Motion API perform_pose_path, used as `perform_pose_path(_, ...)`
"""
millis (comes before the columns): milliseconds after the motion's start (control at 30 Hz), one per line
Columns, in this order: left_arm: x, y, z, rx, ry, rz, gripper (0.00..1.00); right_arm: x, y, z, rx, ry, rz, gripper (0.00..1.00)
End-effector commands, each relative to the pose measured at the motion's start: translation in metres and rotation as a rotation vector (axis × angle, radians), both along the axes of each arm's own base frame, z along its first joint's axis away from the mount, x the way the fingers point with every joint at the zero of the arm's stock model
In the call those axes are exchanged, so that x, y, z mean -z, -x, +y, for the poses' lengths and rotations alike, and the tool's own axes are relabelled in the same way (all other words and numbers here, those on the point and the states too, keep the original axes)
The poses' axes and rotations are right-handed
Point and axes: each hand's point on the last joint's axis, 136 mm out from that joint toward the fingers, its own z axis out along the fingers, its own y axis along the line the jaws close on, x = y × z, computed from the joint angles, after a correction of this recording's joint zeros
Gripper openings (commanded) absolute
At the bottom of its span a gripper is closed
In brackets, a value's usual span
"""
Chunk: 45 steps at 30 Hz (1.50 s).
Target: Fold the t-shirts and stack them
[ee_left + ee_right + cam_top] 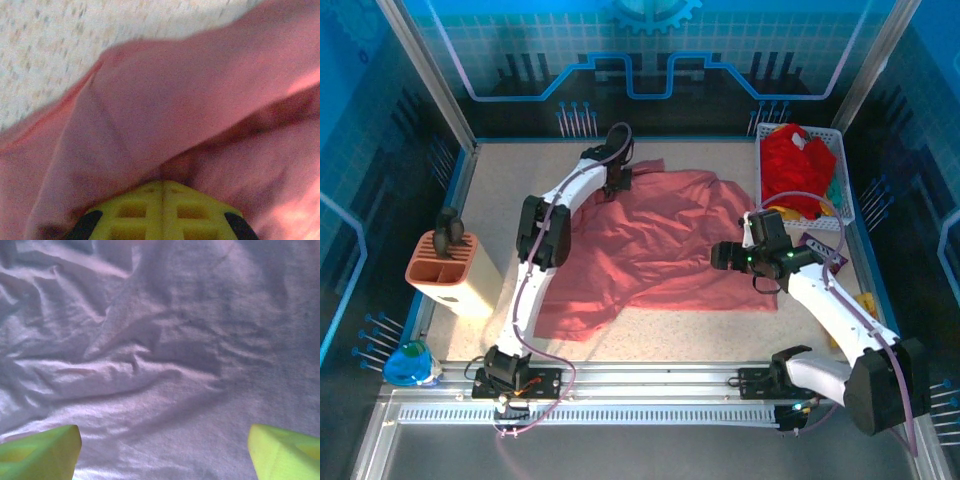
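My right gripper is open above the t-shirt's wrinkled body, so it should reach away to the t-shirt's far edge and pinch there before it pulls the t-shirt closer.
A large salmon-pink t-shirt lies spread and wrinkled across the middle of the table. My left gripper reaches to the shirt's far left corner. In the left wrist view its yellow fingers are pressed together, and a fold of the pink cloth bunches at their tips. My right gripper hovers over the shirt's right side. Its yellow-green fingers stand wide apart above the wrinkled cloth, with nothing between them. A brighter red t-shirt lies heaped in the white basket.
The basket at the back right also holds yellow and green cloth. A tan holder with a dark tool stands at the left edge, and a blue object sits at the near left corner. Small purple and yellow packets lie beside the right arm.
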Motion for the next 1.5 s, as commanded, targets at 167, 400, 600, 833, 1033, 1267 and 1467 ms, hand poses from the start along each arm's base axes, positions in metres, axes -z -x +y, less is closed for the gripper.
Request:
perform_pose_path(167,-0.103,0.049,0.006,-0.085,0.074,-0.192,0.00,-0.040,-0.043,-0.018,0.130,0.073,-0.066,0.86)
perform_pose_path(400,-0.081,0.122,0.000,-0.104,0.114,-0.172,0.02,-0.058,-0.088,-0.009,0.133,0.082,-0.074,0.86)
perform_pose_path(600,-0.070,0.067,0.011,-0.076,0.077,-0.154,0.65,-0.061,-0.099,0.011,0.073,0.020,-0.071,0.85)
perform_pose_path(833,-0.067,-0.010,-0.001,-0.018,0.063,-0.198,0.67,-0.046,-0.081,0.012,0.044,0.010,-0.040,0.86)
perform_pose_path(1033,-0.029,-0.033,-0.019,0.021,0.082,-0.110,0.65,-0.036,-0.071,0.006,0.051,0.020,-0.018,0.86)
perform_pose_path(1267,0.001,-0.026,-0.019,0.000,0.073,-0.052,0.59,-0.029,-0.066,0.005,0.054,0.009,-0.001,0.86)
perform_pose_path(1467,0.006,-0.025,-0.008,-0.027,0.053,-0.038,0.28,-0.032,-0.067,0.007,0.053,-0.003,-0.005,0.86)
